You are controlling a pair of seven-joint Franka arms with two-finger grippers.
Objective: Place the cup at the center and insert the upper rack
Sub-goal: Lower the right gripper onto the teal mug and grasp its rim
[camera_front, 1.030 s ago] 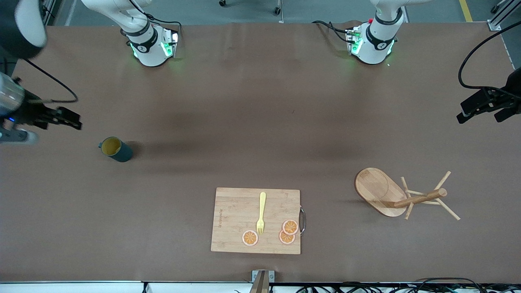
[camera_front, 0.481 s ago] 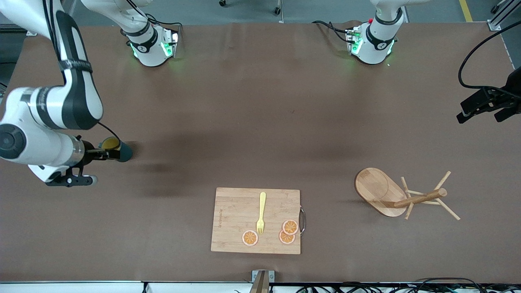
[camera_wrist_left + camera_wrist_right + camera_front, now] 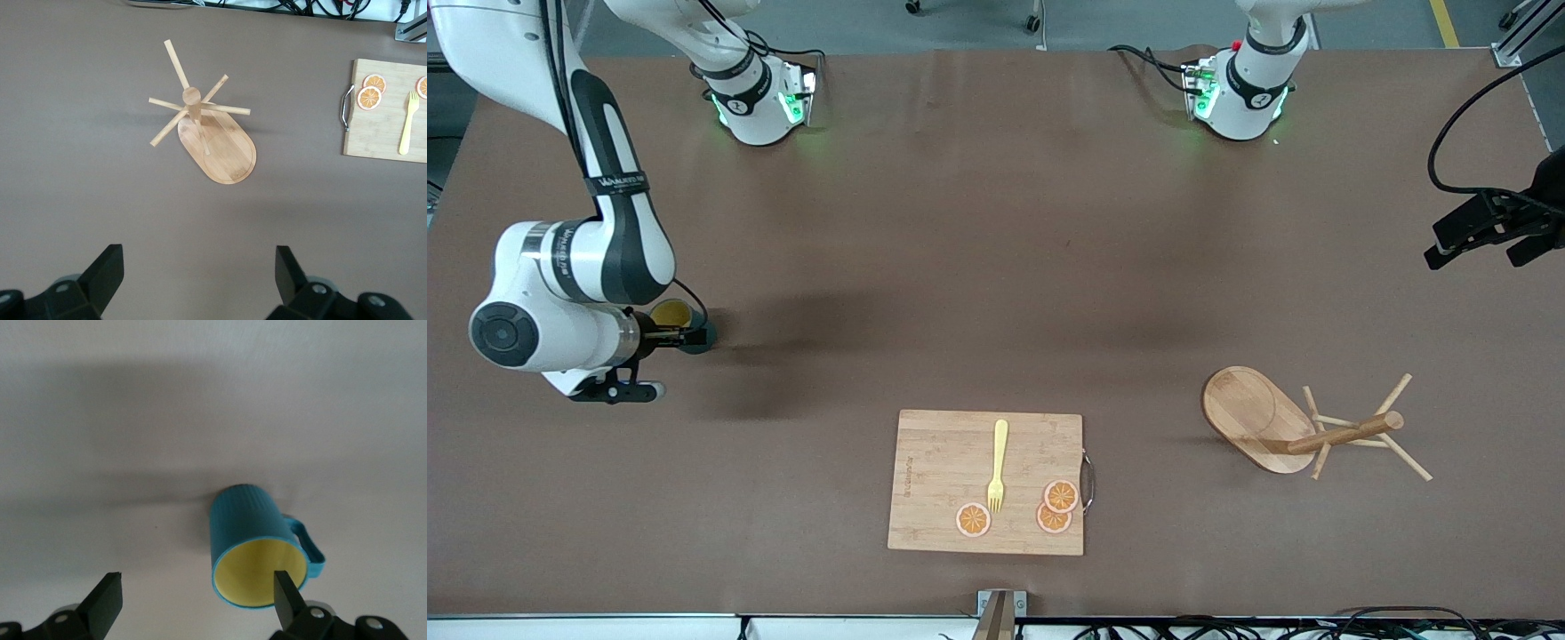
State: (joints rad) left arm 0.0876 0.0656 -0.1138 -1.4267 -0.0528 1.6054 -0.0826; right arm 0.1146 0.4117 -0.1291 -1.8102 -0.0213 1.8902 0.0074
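Note:
The cup's opening (image 3: 672, 313) shows only plain yellow, so I should expect the cup to be empty all the way to its bottom when I carry it.
The cup (image 3: 669, 313), teal with a yellow inside, stands toward the right arm's end of the table, partly hidden by my right hand. My right gripper (image 3: 685, 337) is open just over it. In the right wrist view the cup (image 3: 248, 520) lies off to one side of the gripper (image 3: 197, 597), and one fingertip (image 3: 285, 590) crosses its mouth. The upper rack (image 3: 1280, 427), a wooden mug tree, stands upright toward the left arm's end. My left gripper (image 3: 1474, 260) waits open and empty over the table's edge. In its wrist view (image 3: 200, 267) the rack (image 3: 223, 143) lies apart from it.
A rectangular wooden cutting board (image 3: 943, 462) with a yellow fork (image 3: 998, 462) and three orange slices (image 3: 973, 519) lies near the front camera at mid-table. It also shows in the left wrist view (image 3: 380, 133). Both arm bases (image 3: 760, 98) stand along the top.
My right arm has swung in from the left edge, toward the right and front, and brought its open gripper over the cup. The cup, the rack and the left arm have not moved.

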